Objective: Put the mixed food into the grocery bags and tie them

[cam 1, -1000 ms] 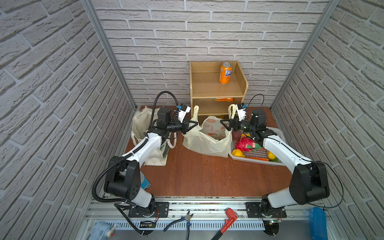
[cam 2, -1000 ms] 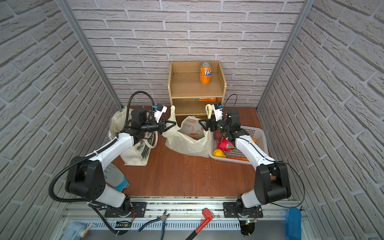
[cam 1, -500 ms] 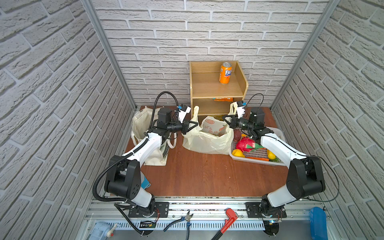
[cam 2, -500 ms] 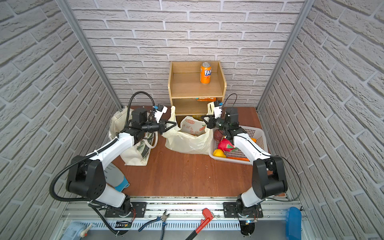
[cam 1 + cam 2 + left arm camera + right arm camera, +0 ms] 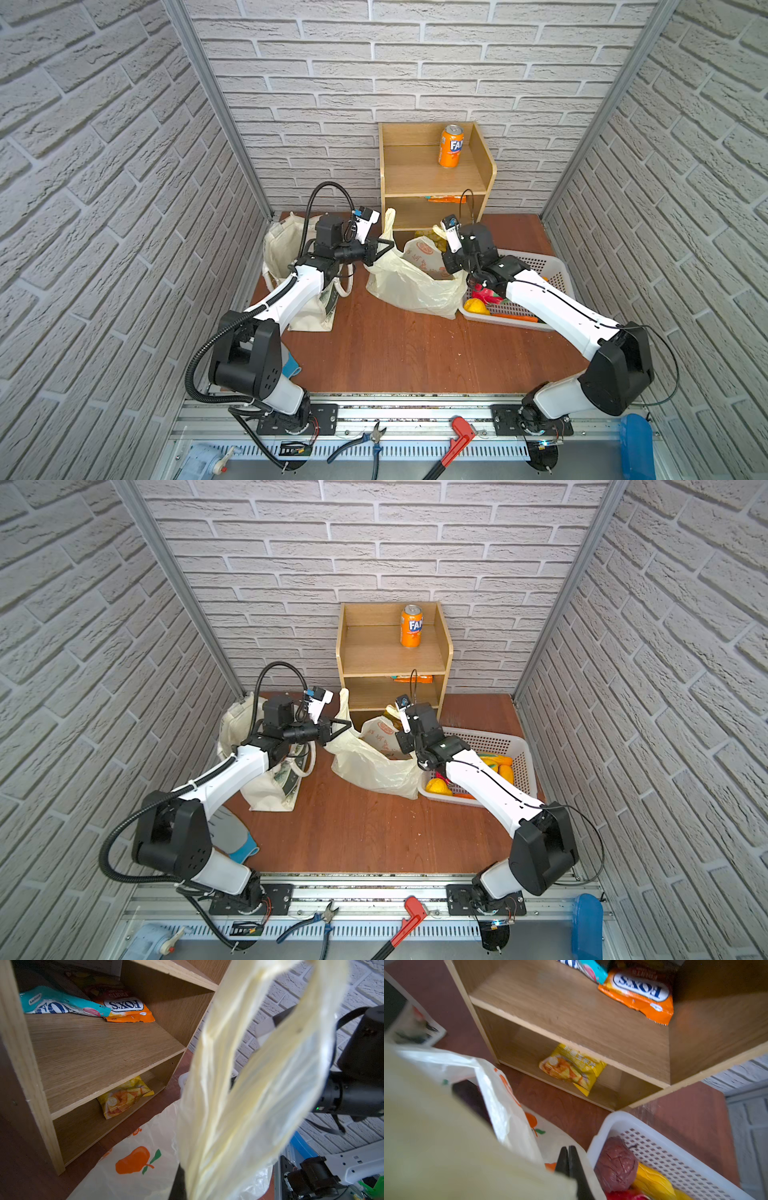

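Observation:
The carrier bag's handle (image 5: 439,232) hangs next to the closed fingers of the robot's right gripper, so the right gripper should back away over the white basket (image 5: 489,299) and take the bag's handle from that side.
The pale-yellow plastic carrier bag (image 5: 409,286) stands open mid-table, orange prints on its far wall. My left gripper (image 5: 380,249) is shut on its left handle (image 5: 259,1084), which is stretched upward. My right gripper (image 5: 568,1157) is shut at the bag's right handle (image 5: 438,230), and plastic bunches over its fingers. The cream canvas tote (image 5: 282,249) sits under my left arm. Toy produce, red (image 5: 486,293) and yellow (image 5: 476,306), lies in the white basket (image 5: 548,266). Orange (image 5: 128,1009), teal (image 5: 58,1004) and yellow (image 5: 124,1099) snack packets lie in the shelf unit.
A wooden shelf unit (image 5: 415,174) stands against the back wall with an orange soda can (image 5: 451,145) on top. Pliers (image 5: 374,436) and a red wrench (image 5: 455,440) lie on the front rail. Brick walls close in on both sides.
My right gripper went from open to shut at the bag's right handle and shifted left. The left arm has held still with its handle.

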### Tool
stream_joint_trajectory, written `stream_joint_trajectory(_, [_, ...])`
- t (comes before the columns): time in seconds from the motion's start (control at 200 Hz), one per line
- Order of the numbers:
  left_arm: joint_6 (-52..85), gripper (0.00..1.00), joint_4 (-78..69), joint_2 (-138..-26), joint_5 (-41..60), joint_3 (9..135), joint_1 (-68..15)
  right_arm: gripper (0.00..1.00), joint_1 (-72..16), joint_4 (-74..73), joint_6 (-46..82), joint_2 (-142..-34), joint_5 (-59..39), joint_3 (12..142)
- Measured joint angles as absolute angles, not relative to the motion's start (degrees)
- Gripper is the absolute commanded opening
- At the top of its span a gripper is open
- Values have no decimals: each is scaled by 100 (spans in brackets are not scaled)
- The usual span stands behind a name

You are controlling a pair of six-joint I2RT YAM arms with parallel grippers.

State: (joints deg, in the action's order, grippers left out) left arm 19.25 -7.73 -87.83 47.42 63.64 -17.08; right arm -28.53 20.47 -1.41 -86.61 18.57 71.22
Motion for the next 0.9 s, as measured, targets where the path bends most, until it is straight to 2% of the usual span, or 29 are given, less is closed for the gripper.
stream_joint_trajectory(0.065, [1922,0,-770,-8783,4737,6364,-1710,6,-2926,2252,-95,-8759,2080,7172])
stream_joint_trajectory(0.13, [1920,0,-770,-8783,4737,6364,-1712,13,-2947,2412,-43,-8794,2075,7234])
stream_joint_trajectory(0.315, [1905,0,-760,-8783,4740,6364,-1712,57,-2945,2711,-69,-8735,1282,7629])
stream_joint_trajectory(0.385, [1887,0,-751,-8783,4740,6364,-1710,68,-2908,2825,-91,-8665,825,7830])
stream_joint_trajectory(0.51, [1861,0,-742,-8783,4746,6364,-1710,80,-2700,2987,-117,-8429,-255,8066])
stream_joint_trajectory(0.705, [1835,0,-749,-8783,4812,6364,-1699,88,-1745,2923,-104,-7889,-2043,7863])
stream_joint_trajectory(0.9, [1780,0,-749,-8783,4934,6364,-1616,91,-1135,2689,-30,-7321,-3155,7185])
